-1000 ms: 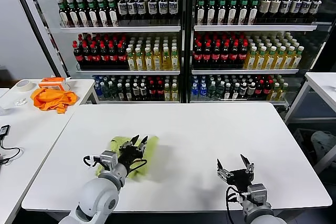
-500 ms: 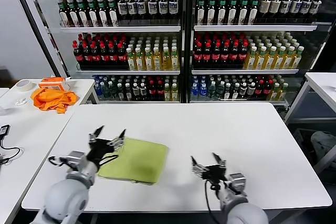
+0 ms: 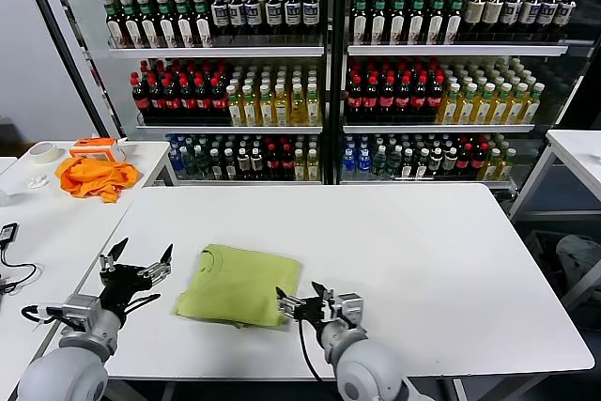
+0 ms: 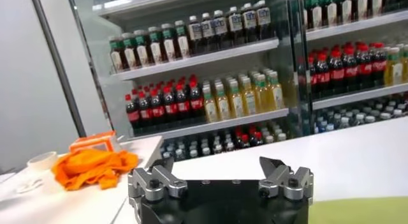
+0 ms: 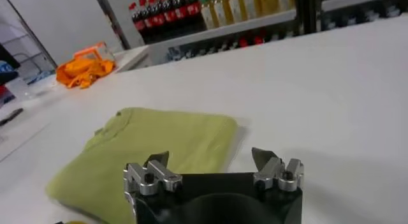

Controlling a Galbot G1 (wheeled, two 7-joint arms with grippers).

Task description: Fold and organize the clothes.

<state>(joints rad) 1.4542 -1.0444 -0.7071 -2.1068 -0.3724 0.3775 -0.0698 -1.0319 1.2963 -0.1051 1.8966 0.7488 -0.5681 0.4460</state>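
The folded T-shirt point(image 3: 239, 285) lies slanted and close to my left gripper, so my right gripper should pinch the T-shirt's side edge point(image 3: 295, 279) and drag it toward the table's middle.
The clothes, one light yellow-green T-shirt point(image 3: 239, 283), lie folded into a flat rectangle on the white table point(image 3: 423, 251), collar toward the far left corner. My left gripper point(image 3: 141, 263) is open, lifted off to the shirt's left and holding nothing. My right gripper point(image 3: 302, 300) is open at the shirt's near right corner, empty. In the right wrist view the folded shirt point(image 5: 159, 149) lies just ahead of the right gripper point(image 5: 210, 158). In the left wrist view the left gripper point(image 4: 220, 168) faces the shelves, with a strip of the shirt point(image 4: 357, 209) at its side.
A bright orange cloth point(image 3: 92, 177) and a tape roll point(image 3: 41, 152) lie on the side table at the left. A black cable point(image 3: 9, 269) runs along that table. Fridge shelves of bottles point(image 3: 329, 82) stand behind the table.
My left gripper has let go of the shirt, opened and drawn away to the left. The shirt now lies flat and folded. My right gripper has swept left to the shirt's near right corner.
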